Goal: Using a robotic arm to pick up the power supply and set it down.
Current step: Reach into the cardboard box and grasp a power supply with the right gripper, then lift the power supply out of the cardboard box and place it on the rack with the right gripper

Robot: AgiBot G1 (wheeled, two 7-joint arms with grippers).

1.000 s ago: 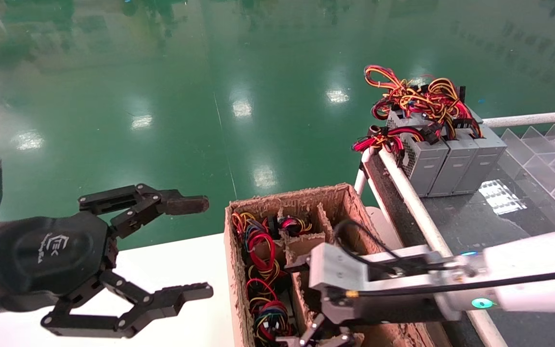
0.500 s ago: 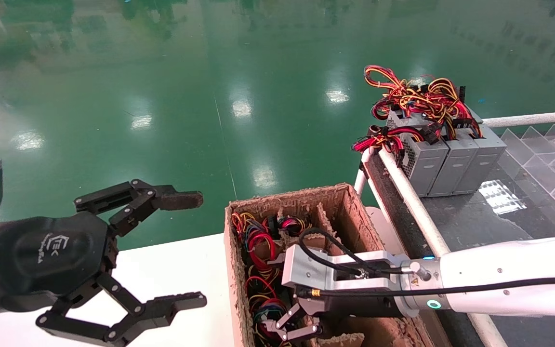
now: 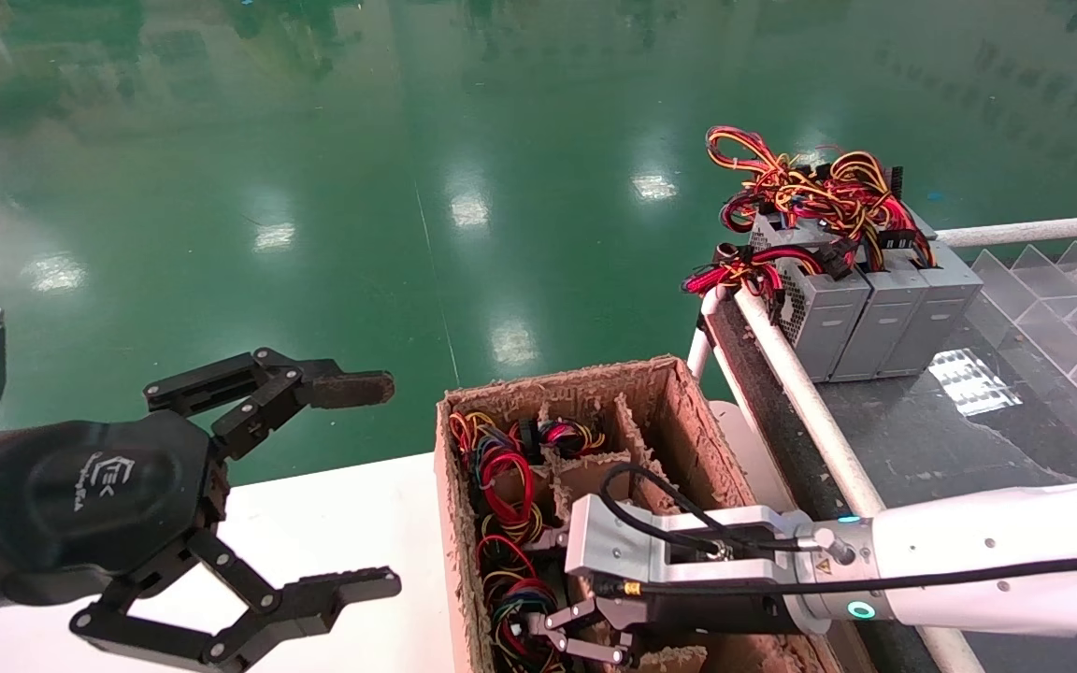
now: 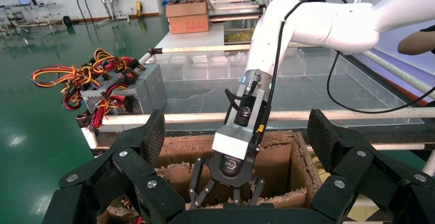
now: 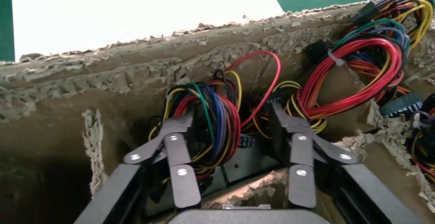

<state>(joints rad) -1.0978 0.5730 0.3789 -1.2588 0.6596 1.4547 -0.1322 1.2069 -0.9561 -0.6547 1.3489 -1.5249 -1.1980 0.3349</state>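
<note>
The coiled wires [image 5: 218, 124] go down to the grey metal top. The power supply [image 5: 245, 165] will therefore hang at a tilt below when I lift the wires.
The power supply [image 5: 240, 161] stands in a compartment of the cardboard box [image 3: 576, 379]. Its grey metal top shows under a coiled bundle of blue, red, yellow and green wires [image 5: 208, 116]. My right gripper [image 5: 228, 124] reaches down into that compartment, closing, with one finger on each side of the bundle and nothing clamped. From the head view, the right gripper [image 3: 557, 637] is low in the box beside the wire bundle [image 3: 518, 600]. The left gripper [image 3: 361, 486] hovers open over the white table, left of the box, with nothing in it.
Three grey units with red-yellow wires [image 3: 875, 308] stand on the dark bench at the right, behind a white rail [image 3: 800, 383]. Clear plastic dividers [image 3: 1062, 299] lie beyond them. More wire bundles [image 3: 501, 486] fill some of the box's other compartments. The white table [image 3: 333, 523] lies left of the box.
My right arm has shifted left and sunk lower into the box, bringing the closing gripper around the wire bundle. The left gripper has barely moved.
</note>
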